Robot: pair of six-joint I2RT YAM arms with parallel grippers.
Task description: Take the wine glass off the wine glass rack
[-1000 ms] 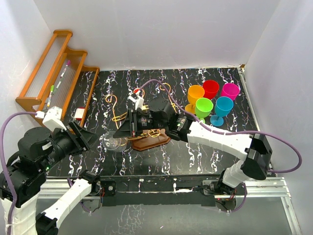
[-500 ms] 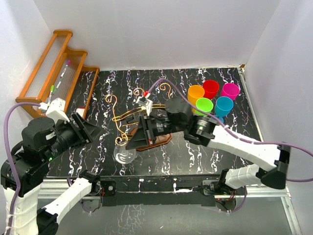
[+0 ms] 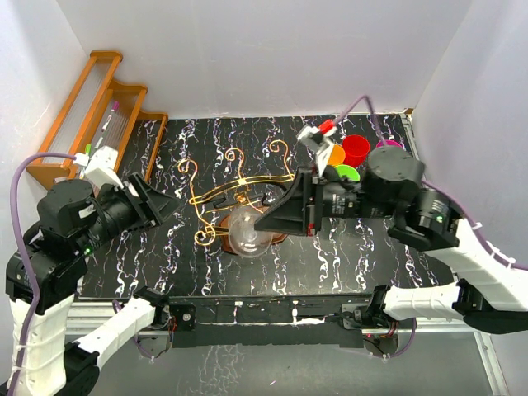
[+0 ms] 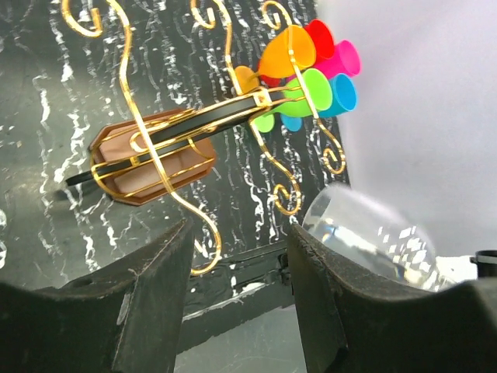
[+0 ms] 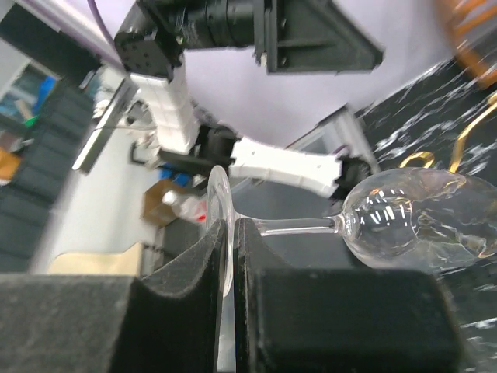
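Observation:
I should now move my left gripper in until it closes on the foot's free rim (image 5: 218,174), because the wine glass's foot (image 5: 221,202) sticks out past my right gripper's fingers.
The clear wine glass (image 3: 246,233) hangs in the air on its side in front of the wine glass rack (image 3: 219,195), apart from its gold wires. My right gripper (image 3: 268,221) is shut on the glass's round foot. In the right wrist view the fingers (image 5: 194,295) pinch the foot's rim, and the stem leads right to the bowl (image 5: 404,217). My left gripper (image 3: 162,206) stands open and empty to the left of the rack. The left wrist view looks between its fingers (image 4: 147,303) at the rack's brown base (image 4: 155,148) and the glass bowl (image 4: 365,233).
Several coloured plastic goblets (image 3: 355,161) stand at the back right, behind my right arm; they also show behind the rack in the left wrist view (image 4: 311,70). An orange-brown stepped shelf rack (image 3: 91,115) leans along the left wall. White walls close in three sides.
My right arm has swung up and to the right, carrying the wine glass from low at the rack's front left to mid-air before its base. The left gripper shifted slightly right.

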